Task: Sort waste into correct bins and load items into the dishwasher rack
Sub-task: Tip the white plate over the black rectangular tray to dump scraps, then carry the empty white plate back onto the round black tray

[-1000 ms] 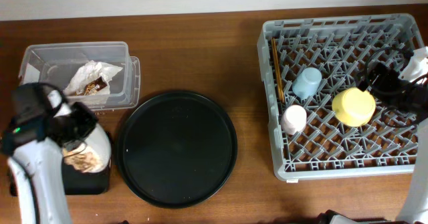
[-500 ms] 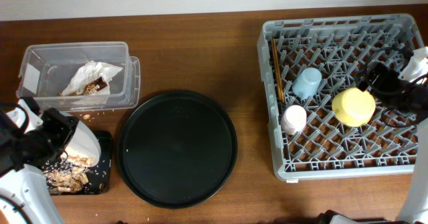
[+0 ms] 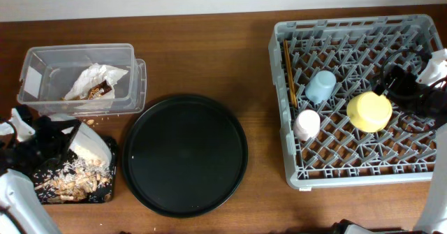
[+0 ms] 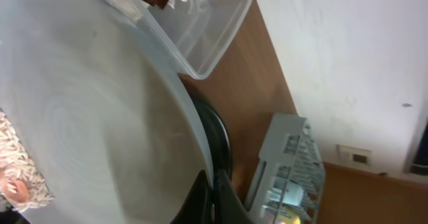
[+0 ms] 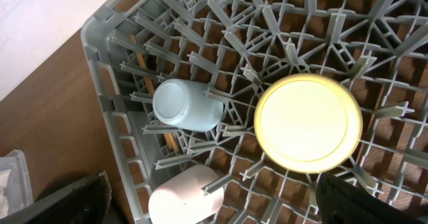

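Observation:
I should put the pale grey plate down on the round black tray for my right gripper, because my left gripper is holding the plate far from the dishwasher rack.
My left gripper is shut on the rim of the round pale grey plate and holds it tilted over the shallow black tray. Beige food scraps lie in that tray. In the left wrist view the plate fills the left half of the frame, with my jaws pinching its edge. The dishwasher rack holds the yellow bowl, blue cup, pink cup and chopsticks. My right gripper is open and empty above the rack, near the bowl.
The clear tub at the back left holds a crumpled white and gold wrapper. A large round black tray lies between the bins and the rack.
My left arm has drawn back to the left with the plate. The scraps that were on the plate now lie spread in the black tray. The right arm has not moved.

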### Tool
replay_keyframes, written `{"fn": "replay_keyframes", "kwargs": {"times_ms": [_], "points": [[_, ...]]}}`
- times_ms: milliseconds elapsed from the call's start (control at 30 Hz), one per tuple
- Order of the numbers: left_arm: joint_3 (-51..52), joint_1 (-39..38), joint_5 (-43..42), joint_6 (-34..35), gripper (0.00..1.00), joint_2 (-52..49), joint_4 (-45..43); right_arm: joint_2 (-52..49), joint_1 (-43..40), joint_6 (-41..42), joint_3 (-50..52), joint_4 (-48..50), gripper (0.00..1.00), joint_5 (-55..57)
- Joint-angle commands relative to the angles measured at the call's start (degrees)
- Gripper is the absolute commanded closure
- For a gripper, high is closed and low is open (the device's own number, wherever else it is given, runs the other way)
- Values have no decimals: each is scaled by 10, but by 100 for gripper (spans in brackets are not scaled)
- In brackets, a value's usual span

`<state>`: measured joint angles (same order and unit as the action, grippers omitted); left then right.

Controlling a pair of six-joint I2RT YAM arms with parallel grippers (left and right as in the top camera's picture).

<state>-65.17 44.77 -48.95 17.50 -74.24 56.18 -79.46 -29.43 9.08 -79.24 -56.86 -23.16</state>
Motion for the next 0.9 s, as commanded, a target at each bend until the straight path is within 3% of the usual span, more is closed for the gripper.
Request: {"fn": "replay_keyframes", "kwargs": {"times_ms": [0,200,267,400,567,867], "points": [[-11,11,-33,-20,99,-3,-2,-1,-3,4,-5,0,1,5],[-1,105,-65,-31,99,-5,21,-1,-3,4,-5,0,1,5],[9,122,-130,-57,99,-5,21,-1,-3,4,-5,0,1,5],[28,152,-111,-54,99,-9,-14,-1,-3,4,-5,0,1,5],[55,185,-176,-57,99,-13,10,-1,-3,4,-5,0,1,5],[62,208,-188,-75,99,-13,3,-1,-3,4,-5,0,1,5]]}}
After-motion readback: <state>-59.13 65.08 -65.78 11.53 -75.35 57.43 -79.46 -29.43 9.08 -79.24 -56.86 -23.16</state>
